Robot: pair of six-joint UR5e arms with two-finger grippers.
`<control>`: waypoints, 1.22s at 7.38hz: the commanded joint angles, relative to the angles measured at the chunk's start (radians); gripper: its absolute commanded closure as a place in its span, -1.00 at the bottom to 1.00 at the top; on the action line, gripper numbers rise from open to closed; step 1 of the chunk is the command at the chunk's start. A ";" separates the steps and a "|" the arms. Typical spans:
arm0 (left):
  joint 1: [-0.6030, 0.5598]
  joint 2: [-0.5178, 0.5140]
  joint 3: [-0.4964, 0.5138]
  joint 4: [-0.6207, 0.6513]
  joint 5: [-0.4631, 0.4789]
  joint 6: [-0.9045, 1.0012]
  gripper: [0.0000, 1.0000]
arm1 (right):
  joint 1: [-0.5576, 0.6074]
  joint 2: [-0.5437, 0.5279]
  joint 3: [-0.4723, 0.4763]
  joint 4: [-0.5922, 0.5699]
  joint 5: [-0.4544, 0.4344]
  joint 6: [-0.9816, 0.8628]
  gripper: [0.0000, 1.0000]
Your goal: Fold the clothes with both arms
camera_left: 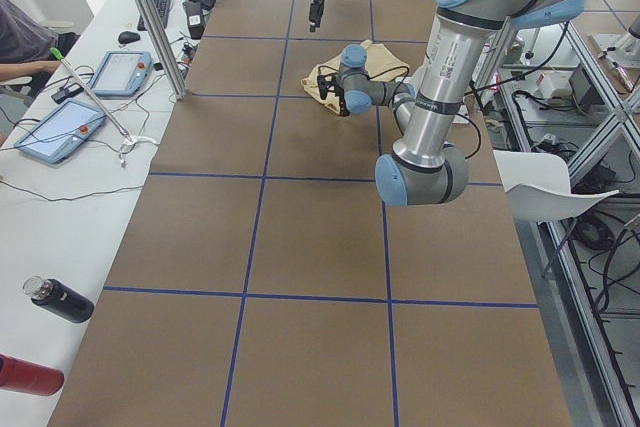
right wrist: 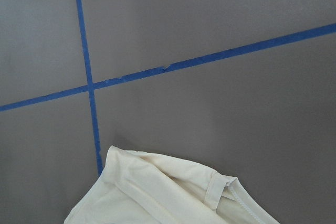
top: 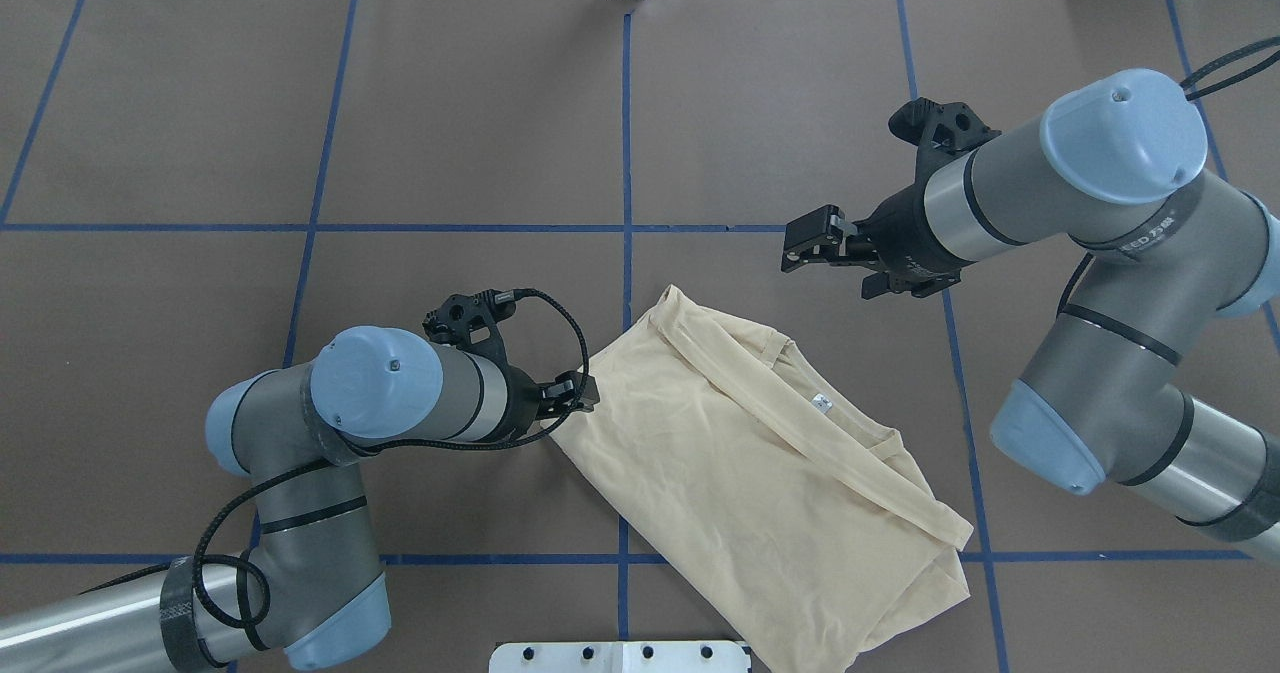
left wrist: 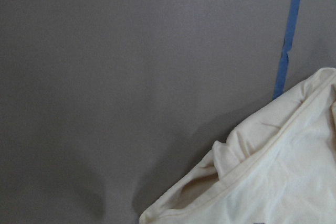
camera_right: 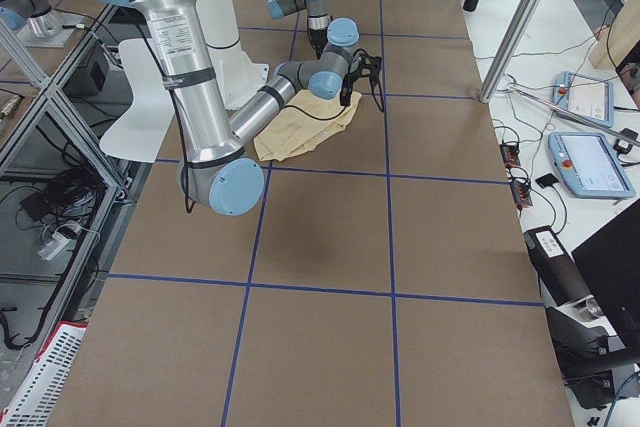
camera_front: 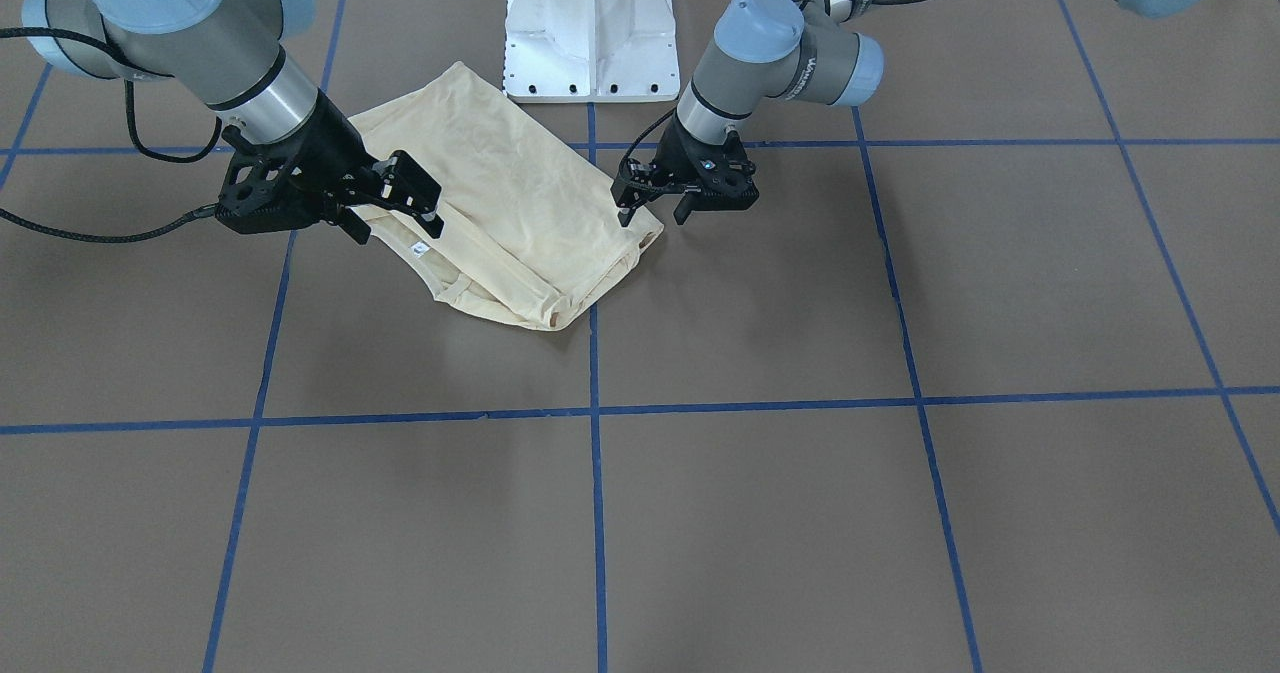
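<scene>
I expect the whole shirt to slide and swing around, still folded, when I pull its corner, because the folded layers lie flat and compact.
The pale cream-yellow shirt lies folded on the brown table just in front of the robot's base, and also shows in the overhead view. Its small white neck label faces up; the navy print is hidden. My left gripper is open and empty, just above the table at one edge of the shirt, as the overhead view also shows. My right gripper is open and empty, hovering over the collar side. Each wrist view shows a shirt corner and no fingers.
The white pedestal base stands just behind the shirt. Blue tape lines grid the table. A side bench with tablets and bottles runs along the table's far side; a metal post stands there.
</scene>
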 commanded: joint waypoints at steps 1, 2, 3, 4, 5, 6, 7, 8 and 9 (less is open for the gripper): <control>-0.001 -0.014 0.024 -0.005 0.000 0.001 -0.69 | 0.000 0.000 -0.001 0.000 -0.006 0.000 -1.00; -0.001 -0.017 0.041 -0.028 0.000 0.001 -0.66 | 0.001 0.000 -0.001 0.000 -0.006 0.000 -1.00; -0.001 -0.018 0.045 -0.036 0.000 0.002 -0.65 | 0.001 0.000 0.001 0.000 -0.006 0.000 -1.00; -0.001 -0.018 0.047 -0.036 -0.002 0.002 -0.63 | 0.001 0.000 0.001 0.000 -0.006 0.000 -1.00; -0.001 -0.018 0.045 -0.036 -0.002 0.004 -0.54 | 0.001 0.000 0.001 0.000 -0.006 0.000 -1.00; 0.000 -0.021 0.045 -0.036 -0.002 0.004 -0.29 | 0.003 0.000 0.001 0.000 -0.006 0.000 -1.00; 0.000 -0.028 0.045 -0.036 -0.003 0.004 0.30 | 0.004 0.000 0.001 0.000 -0.006 0.000 -1.00; -0.001 -0.028 0.041 -0.034 -0.006 0.004 0.91 | 0.006 -0.002 0.001 0.000 -0.006 0.000 -1.00; -0.001 -0.028 0.039 -0.033 -0.008 0.004 1.00 | 0.007 -0.002 -0.001 -0.002 -0.006 0.000 -1.00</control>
